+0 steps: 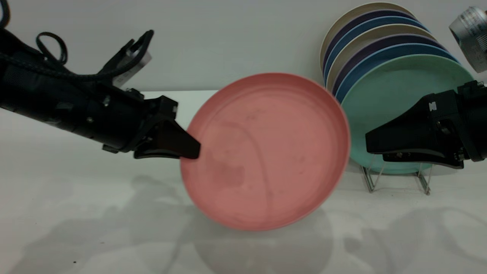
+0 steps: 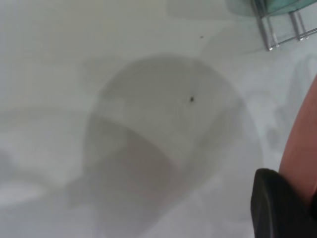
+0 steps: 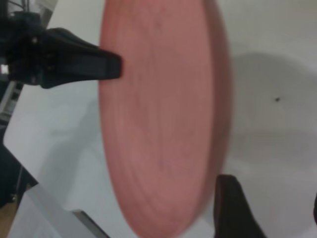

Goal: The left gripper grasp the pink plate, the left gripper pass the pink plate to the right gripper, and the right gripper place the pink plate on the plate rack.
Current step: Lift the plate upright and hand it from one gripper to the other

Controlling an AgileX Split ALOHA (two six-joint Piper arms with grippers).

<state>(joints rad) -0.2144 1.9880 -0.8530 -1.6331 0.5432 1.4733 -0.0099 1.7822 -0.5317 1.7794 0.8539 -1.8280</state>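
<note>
The pink plate's rim is outside the open fingers of my right gripper, so next I line those fingers up on both sides of the plate's rim before my left gripper feeds it in.
The pink plate hangs in the air above the table, tilted up on edge with its face toward the exterior camera. My left gripper is shut on its left rim. In the left wrist view one of its fingers lies against the plate's edge. My right gripper is open and empty, just right of the plate's right rim and apart from it. In the right wrist view the plate lies beside one of its fingers, not between them, and the left gripper shows at the far rim.
The plate rack stands at the back right behind my right gripper and holds several upright plates, a mint-green plate at the front. Its wire foot also shows in the left wrist view. The white table spreads below.
</note>
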